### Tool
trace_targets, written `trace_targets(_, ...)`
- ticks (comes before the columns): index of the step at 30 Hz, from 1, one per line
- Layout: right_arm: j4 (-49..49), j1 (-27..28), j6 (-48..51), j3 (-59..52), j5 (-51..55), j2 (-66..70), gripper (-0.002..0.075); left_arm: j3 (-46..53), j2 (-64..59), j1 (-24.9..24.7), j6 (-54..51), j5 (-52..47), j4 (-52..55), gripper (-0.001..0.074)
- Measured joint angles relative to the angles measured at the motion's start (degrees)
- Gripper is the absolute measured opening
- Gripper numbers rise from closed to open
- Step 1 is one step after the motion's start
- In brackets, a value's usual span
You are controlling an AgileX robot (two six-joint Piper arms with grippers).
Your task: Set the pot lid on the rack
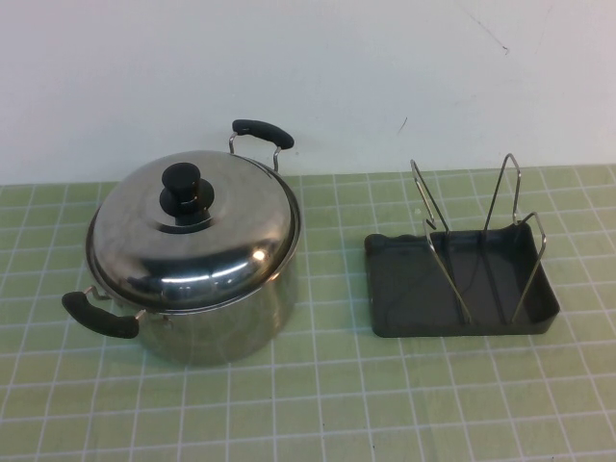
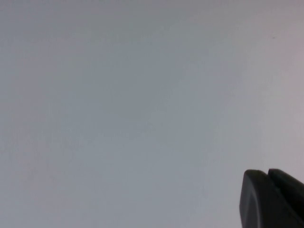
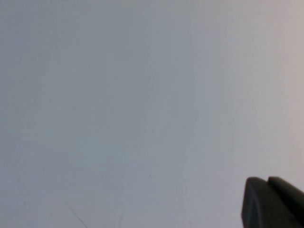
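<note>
The lid's rim sits shut on the pot, so the robot's left gripper should raise the lid by its knob and hand the lid's rim over to the right gripper.
The pot lid, shiny steel with a black knob, sits shut on the steel pot at the left of the green gridded mat. The rack, a dark grey tray with upright wire loops, stands empty to the right of the pot. Neither arm shows in the high view. My left gripper is shut and empty, facing a blank pale wall. My right gripper is also shut and empty, facing the same kind of blank wall. Neither wrist view shows the lid or the rack.
The pot has two black handles, one at the front left and one at the back. A white wall rises behind the mat. Bare mat lies in front of the pot and the rack.
</note>
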State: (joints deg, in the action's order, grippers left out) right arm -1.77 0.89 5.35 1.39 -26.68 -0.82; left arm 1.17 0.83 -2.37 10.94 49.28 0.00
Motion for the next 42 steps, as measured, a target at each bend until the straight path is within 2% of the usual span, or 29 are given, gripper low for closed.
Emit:
trace_targets(3, -2.73, 0.0, 2.1, 4.86, 5.94, 0.0, -0.0001, -0.69, 0.05, 0.0, -1.42, -5.08, -3.74, -0.0002)
trace_targets(8, -7.92, 0.0, 2.82, 12.12, 14.53, 0.74, -0.0001, -11.57, -0.66, 0.0, -7.9, -33.88, -5.21, -0.0002)
trace_targets(12, -9.48, 0.0, 1.8, 15.88, 19.06, 5.08, -0.0001, -18.22, -7.0, 0.0, -7.76, -40.15, -5.13, -0.0002)
trace_targets(17, -12.84, 0.0, -3.45, 16.88, 19.78, 10.47, -0.0001, -23.14, -19.82, 0.0, -2.17, -40.76, -4.3, -0.0002)
trace_targets(22, -23.1, 0.0, -16.39, 16.88, 19.78, 13.7, -0.0001, -27.82, -34.05, 0.0, 4.82, -37.85, 1.89, -0.0002)
trace_targets(27, -46.8, 0.0, -36.25, 16.77, 16.18, 15.16, -0.0001, -31.11, -49.4, -1.56, 14.88, -24.69, 17.35, -0.0002)
trace_targets(30, -63.7, 0.0, -49.52, 16.77, 9.04, 15.71, -0.0001, -33.85, -57.48, -3.08, 20.54, -17.65, 26.35, 0.0012)
trace_targets(32, -73.56, 0.0, -56.86, 16.77, 2.2, 16.4, -0.0001, -35.65, -62.37, -4.22, 21.9, -14.99, 29.81, 0.0063)
trace_targets(34, -82.21, 0.0, -62.93, 16.77, -3.96, 17.24, -0.0001, -37.36, -67.42, -5.36, 22.4, -13.68, 31.83, 0.0163)
trace_targets(36, -87.55, 0.0, -67.4, 16.77, -9.21, 17.69, -0.0001, -38.96, -72.02, -6.46, 22.28, -13.44, 32.84, 0.032)
trace_targets(39, -90.28, 0.0, -71.83, 16.77, -11.51, 17.79, -0.0001, -41.63, -77.56, -7.41, 21.21, -13.3, 33.7, 0.055)
trace_targets(40, -90.77, 0.0, -73.01, 16.77, -11.51, 17.79, -0.0001, -42.6, -79.41, -7.56, 20.81, -13.3, 33.84, 0.06)
trace_targets(42, -91.06, 0.0, -73.93, 16.77, -11.26, 17.83, -0.0001, -44.22, -82.57, -7.68, 20.2, -13.3, 33.99, 0.065)
